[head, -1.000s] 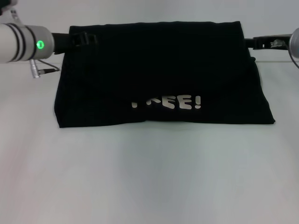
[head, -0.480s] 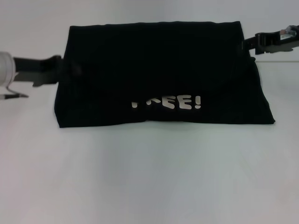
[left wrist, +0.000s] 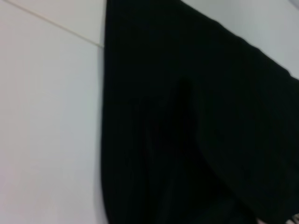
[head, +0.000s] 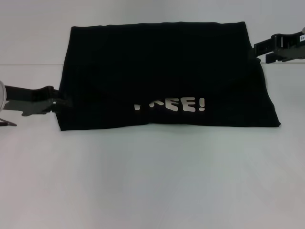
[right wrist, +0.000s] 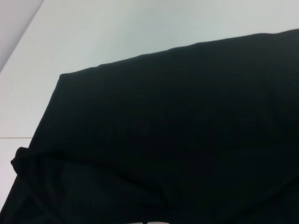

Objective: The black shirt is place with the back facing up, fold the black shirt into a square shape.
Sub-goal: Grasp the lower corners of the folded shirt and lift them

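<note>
The black shirt's front corner lies flat next to my left gripper's open fingers. I should continue to move toward that corner until the fingers close on its cloth.
The black shirt lies folded into a wide rectangle on the white table, with white lettering ending "EE!" near its front edge. My left gripper is low at the shirt's left edge, close to the front left corner, with its jaws apart and nothing in them. My right gripper is at the shirt's right edge near the far right corner, also open and empty. The left wrist view shows the shirt's edge against the table. The right wrist view shows a folded corner of the shirt.
A faint seam line runs across the table behind the shirt's middle. The bare white tabletop stretches in front of the shirt and on both sides of it.
My left gripper has come off the shirt's far left corner and moved toward me along the left edge. My right gripper has drawn slightly outward to the right. The shirt has stayed still.
</note>
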You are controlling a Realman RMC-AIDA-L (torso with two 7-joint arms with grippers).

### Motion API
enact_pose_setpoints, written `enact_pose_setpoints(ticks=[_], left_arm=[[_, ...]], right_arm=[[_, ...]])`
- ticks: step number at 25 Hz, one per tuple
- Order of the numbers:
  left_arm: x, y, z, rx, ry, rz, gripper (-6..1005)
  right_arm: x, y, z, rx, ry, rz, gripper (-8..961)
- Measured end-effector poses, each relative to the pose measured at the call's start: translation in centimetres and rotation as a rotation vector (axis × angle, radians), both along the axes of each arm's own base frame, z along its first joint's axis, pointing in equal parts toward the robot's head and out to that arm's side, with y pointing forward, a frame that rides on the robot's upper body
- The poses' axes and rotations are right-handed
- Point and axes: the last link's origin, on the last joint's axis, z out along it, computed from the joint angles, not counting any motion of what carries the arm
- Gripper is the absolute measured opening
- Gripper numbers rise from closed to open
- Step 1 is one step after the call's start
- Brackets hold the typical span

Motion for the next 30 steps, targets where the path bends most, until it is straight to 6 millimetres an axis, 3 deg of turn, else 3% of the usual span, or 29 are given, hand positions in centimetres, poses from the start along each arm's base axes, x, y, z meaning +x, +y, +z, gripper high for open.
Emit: enact_pose_setpoints(ticks=[16, 30], left_arm=[[-2.1, -0.1, -2.5, 0.029, 0.070, 0.030, 446], [-2.1, -0.3, -3.8, 0.015, 0.070, 0.028, 445]], right_arm=[[0.5, -0.1, 0.0, 0.003, 0.000, -0.011, 645], [0.7, -0.2, 0.0, 0.005, -0.003, -0.011, 646]])
